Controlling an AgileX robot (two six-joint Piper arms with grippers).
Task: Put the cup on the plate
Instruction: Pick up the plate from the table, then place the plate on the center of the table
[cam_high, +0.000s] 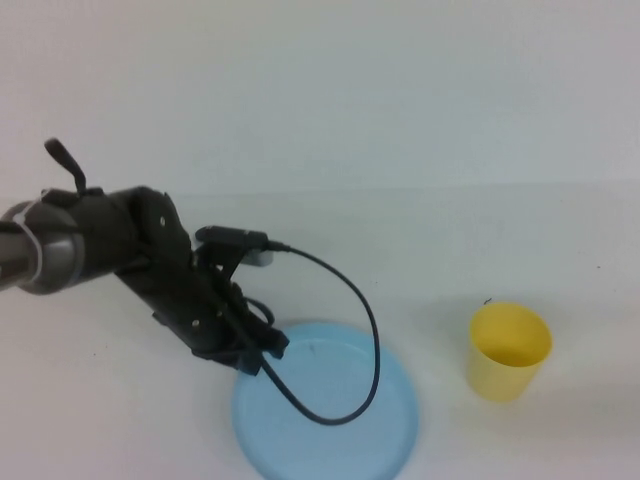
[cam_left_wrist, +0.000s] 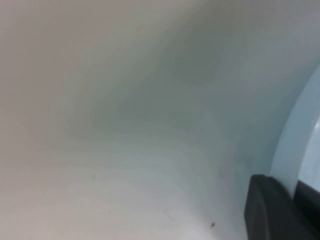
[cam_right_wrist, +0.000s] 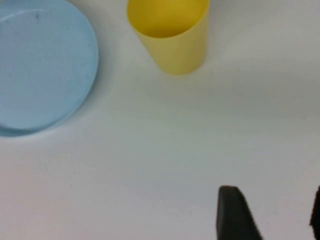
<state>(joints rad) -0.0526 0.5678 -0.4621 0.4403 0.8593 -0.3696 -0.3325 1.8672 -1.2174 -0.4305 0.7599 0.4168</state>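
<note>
The plate lies apart (cam_high: 325, 378) from the yellow cup, so the robot's left gripper should move the plate closer and pull back before the right gripper takes the cup.
The light blue plate (cam_high: 340, 420) lies at the front middle of the white table. My left gripper (cam_high: 262, 350) is down at the plate's left rim and shut on it. In the left wrist view the rim of the plate (cam_left_wrist: 295, 145) runs in between the two dark fingers (cam_left_wrist: 267, 210) of the left gripper (cam_left_wrist: 291, 189). To the right of the plate, clear of it, the yellow cup (cam_high: 510, 352) stands upright and empty. In the right wrist view the cup (cam_right_wrist: 172, 37) and the plate (cam_right_wrist: 40, 65) lie ahead of my right gripper (cam_right_wrist: 275, 215), which is open and holds nothing.
A black cable (cam_high: 355, 330) loops from the left wrist over the plate's middle. The white tabletop (cam_high: 400, 230) stretches behind both things.
</note>
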